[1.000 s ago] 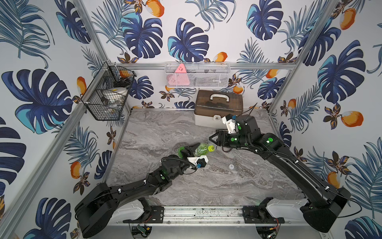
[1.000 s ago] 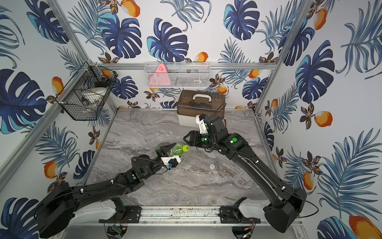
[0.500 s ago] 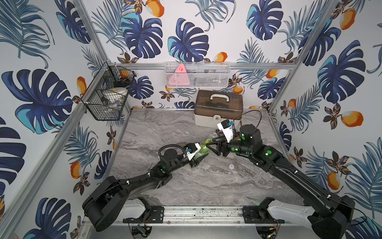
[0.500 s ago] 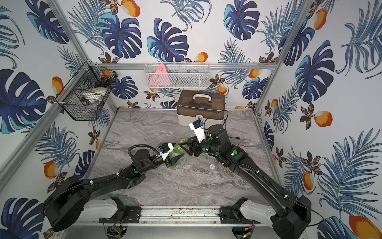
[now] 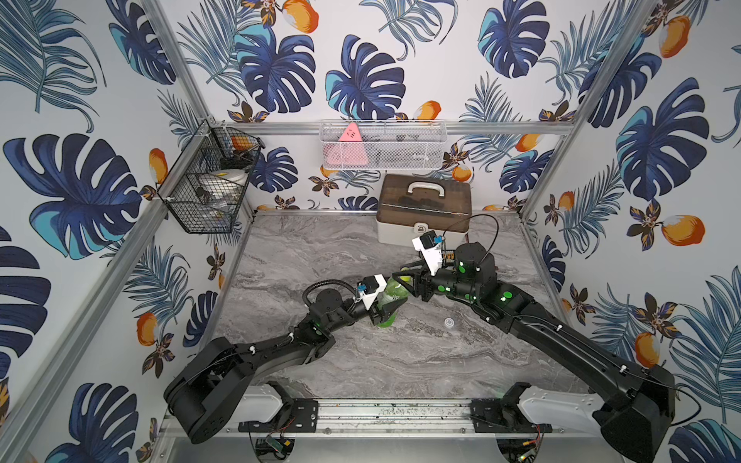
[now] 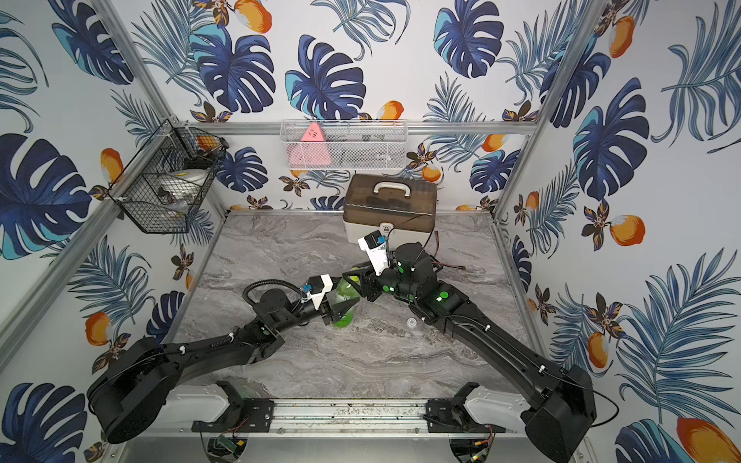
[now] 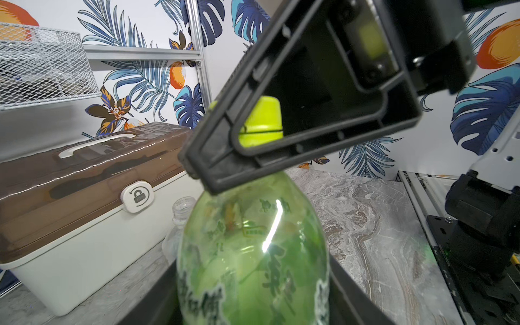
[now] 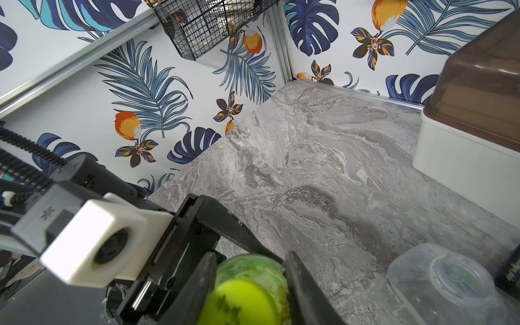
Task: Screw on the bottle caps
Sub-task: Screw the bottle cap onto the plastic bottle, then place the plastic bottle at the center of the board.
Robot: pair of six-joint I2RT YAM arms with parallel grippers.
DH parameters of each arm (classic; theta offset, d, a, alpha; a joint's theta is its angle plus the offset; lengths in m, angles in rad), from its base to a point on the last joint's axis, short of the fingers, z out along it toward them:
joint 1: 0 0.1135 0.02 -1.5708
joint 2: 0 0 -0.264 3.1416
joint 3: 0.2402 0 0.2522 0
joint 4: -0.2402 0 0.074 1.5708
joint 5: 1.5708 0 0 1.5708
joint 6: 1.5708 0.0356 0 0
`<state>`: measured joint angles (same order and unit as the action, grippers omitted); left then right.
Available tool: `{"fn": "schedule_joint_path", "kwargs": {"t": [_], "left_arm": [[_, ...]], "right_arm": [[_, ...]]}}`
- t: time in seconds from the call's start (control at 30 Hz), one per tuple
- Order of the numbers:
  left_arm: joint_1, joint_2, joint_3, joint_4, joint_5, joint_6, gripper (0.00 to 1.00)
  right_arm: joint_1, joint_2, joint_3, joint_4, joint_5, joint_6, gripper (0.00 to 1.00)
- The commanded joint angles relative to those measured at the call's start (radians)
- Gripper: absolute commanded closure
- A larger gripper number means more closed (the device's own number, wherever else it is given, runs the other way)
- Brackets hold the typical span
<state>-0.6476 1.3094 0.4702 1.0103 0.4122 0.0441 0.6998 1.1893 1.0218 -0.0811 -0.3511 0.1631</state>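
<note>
Next, my right gripper moves the green bottle (image 5: 395,292) aside by its cap (image 7: 262,121), because the green bottle fills my left gripper and blocks the clear bottle.
The green bottle (image 5: 391,298) (image 7: 253,239) is held upright above the marble table (image 5: 320,248). My left gripper (image 5: 385,309) (image 7: 253,281) is shut on its body. The yellow-green cap (image 7: 261,118) (image 8: 239,304) sits on the bottle's neck. My right gripper (image 5: 403,276) (image 8: 250,270) reaches in from the right and is closing on this cap, one finger on either side. The clear bottle (image 7: 183,208) (image 8: 439,284) stands uncapped just behind the green one. The whitish cap (image 5: 449,322) (image 6: 412,322) lies loose on the table under my right arm.
A brown-lidded white toolbox (image 5: 425,208) stands at the back, close behind the bottles. A black wire basket (image 5: 208,180) hangs on the left wall. A white mesh basket (image 5: 383,144) hangs on the back wall. The arm bases sit on the front rail (image 5: 393,413).
The green bottle, tilted and raised a second ago, is now upright but still raised in my left gripper. My right gripper moved left over the cap and its jaws narrowed onto it.
</note>
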Motion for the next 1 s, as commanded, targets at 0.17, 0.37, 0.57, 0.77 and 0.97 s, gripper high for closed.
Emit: {"fn": "schedule_joint_path", "kwargs": {"t": [0.17, 0.37, 0.57, 0.77, 0.97], "left_arm": [[0.0, -0.005, 0.002, 0.071, 0.028, -0.011, 0.32], [0.0, -0.037, 0.012, -0.03, 0.106, 0.047, 0.01], [0.001, -0.105, 0.078, -0.352, -0.043, 0.086, 0.01], [0.012, -0.069, 0.146, -0.518, -0.213, 0.051, 0.01], [0.044, -0.039, 0.134, -0.474, -0.257, 0.004, 0.01]], "right_arm": [[0.002, -0.041, 0.03, -0.068, 0.045, -0.087, 0.81], [-0.011, -0.09, 0.092, -0.304, 0.201, -0.253, 0.82], [-0.118, -0.104, 0.108, -0.439, 0.451, -0.424, 0.81], [-0.385, -0.03, 0.106, -0.291, 0.508, -0.432, 0.81], [-0.559, 0.11, 0.103, -0.098, 0.471, -0.401, 0.81]]}}
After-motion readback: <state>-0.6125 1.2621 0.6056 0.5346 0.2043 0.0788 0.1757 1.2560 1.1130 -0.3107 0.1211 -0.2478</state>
